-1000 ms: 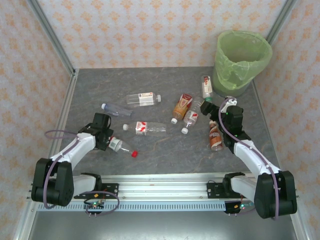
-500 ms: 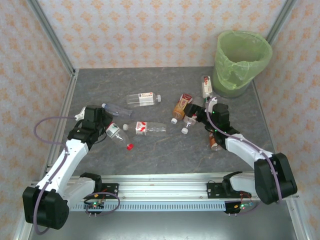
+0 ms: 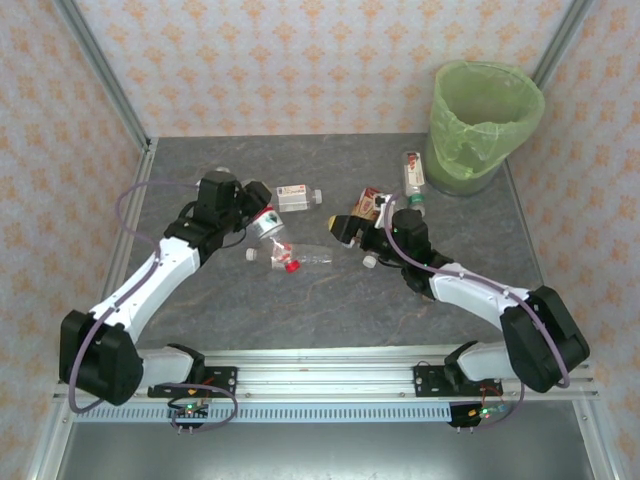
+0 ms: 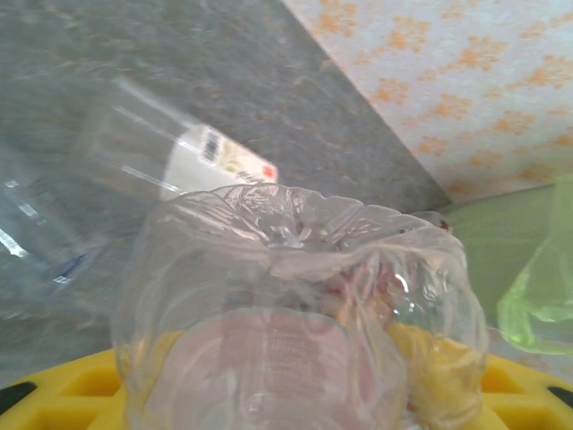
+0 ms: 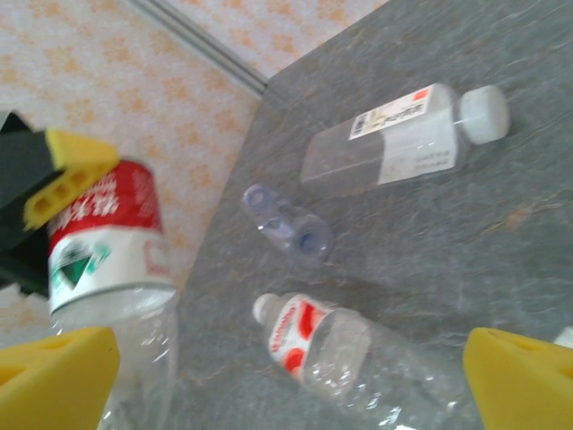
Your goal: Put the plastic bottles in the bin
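Note:
My right gripper will carry the red-capped bottle (image 3: 279, 243) by its neck, and the bottle will stay straight, because round, smooth walls (image 5: 136, 358) show below its label.
My left gripper (image 3: 258, 212) is shut on a crushed clear plastic bottle (image 3: 272, 238) with a red cap (image 3: 292, 266), held above the table at centre left. In the left wrist view that bottle (image 4: 295, 305) sits between the yellow pads (image 4: 81, 390). My right gripper (image 3: 350, 228) stands open at the table's middle, its yellow fingertips (image 5: 54, 376) wide apart above a lying red-and-white labelled bottle (image 5: 358, 358). Other bottles lie around: a white-capped one (image 3: 297, 195), an orange one (image 3: 368, 204), a green-capped one (image 3: 412, 175). The bin (image 3: 485, 125) stands at the far right.
A flattened bluish clear bottle (image 5: 286, 224) lies between the white-capped bottle (image 5: 403, 139) and the red-and-white one. Patterned walls with metal posts close the table at the left, back and right. The bin's green bag (image 4: 537, 269) shows to the right of the held bottle.
The left arm has lifted the red-capped bottle from the near left and carried it back and rightwards. The right gripper has swung left from the right side to the table's middle, still open.

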### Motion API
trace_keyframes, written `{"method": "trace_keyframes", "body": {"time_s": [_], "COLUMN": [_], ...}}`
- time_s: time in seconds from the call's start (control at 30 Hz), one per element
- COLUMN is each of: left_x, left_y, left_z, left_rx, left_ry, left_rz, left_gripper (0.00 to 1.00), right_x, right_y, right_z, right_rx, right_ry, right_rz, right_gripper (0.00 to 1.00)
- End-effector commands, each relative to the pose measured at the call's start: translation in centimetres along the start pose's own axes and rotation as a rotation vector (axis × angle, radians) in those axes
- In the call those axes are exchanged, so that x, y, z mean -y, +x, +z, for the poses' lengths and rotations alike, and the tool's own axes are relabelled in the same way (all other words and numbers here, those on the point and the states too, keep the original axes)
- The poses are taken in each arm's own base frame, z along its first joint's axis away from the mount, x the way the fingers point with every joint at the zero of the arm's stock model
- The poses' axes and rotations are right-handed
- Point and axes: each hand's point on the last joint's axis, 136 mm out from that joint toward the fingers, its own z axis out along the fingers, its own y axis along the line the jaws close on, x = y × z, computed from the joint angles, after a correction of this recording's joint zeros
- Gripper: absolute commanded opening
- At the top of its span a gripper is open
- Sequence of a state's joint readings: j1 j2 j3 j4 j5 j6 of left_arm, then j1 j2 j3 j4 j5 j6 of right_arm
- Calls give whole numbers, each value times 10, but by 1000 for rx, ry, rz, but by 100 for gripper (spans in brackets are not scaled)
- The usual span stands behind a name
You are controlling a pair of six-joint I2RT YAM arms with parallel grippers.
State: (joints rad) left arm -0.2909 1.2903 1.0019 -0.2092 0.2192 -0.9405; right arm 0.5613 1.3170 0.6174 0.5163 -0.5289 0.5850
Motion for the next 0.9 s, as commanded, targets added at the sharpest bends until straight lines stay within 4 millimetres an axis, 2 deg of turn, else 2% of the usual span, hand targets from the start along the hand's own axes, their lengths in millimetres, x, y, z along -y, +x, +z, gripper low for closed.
{"method": "trace_keyframes", "body": {"time_s": [0.0, 0.23, 0.43, 0.57, 0.73, 0.87], "left_x": [42, 76, 85, 87, 87, 85], "left_y": [-4, -8, -9, -8, -4, -3], "left_z": [5, 15, 18, 19, 23, 23], "left_rx": [-21, -50, -57, -64, -80, -85], "left_ry": [126, 208, 232, 243, 243, 236], "left_rz": [18, 15, 4, -5, -6, -7], "left_gripper": [53, 53, 53, 54, 54, 54], "right_x": [-34, -59, -75, -76, -87, -88], "right_y": [2, 11, 18, 31, 41, 43], "right_z": [-4, 8, 15, 24, 32, 34], "right_rx": [17, 11, -23, -76, -146, -159], "right_ry": [-122, -205, -279, -279, -346, -359], "right_rz": [20, 21, -5, -36, -58, -76], "right_gripper": [99, 99, 99, 98, 81, 53]}}
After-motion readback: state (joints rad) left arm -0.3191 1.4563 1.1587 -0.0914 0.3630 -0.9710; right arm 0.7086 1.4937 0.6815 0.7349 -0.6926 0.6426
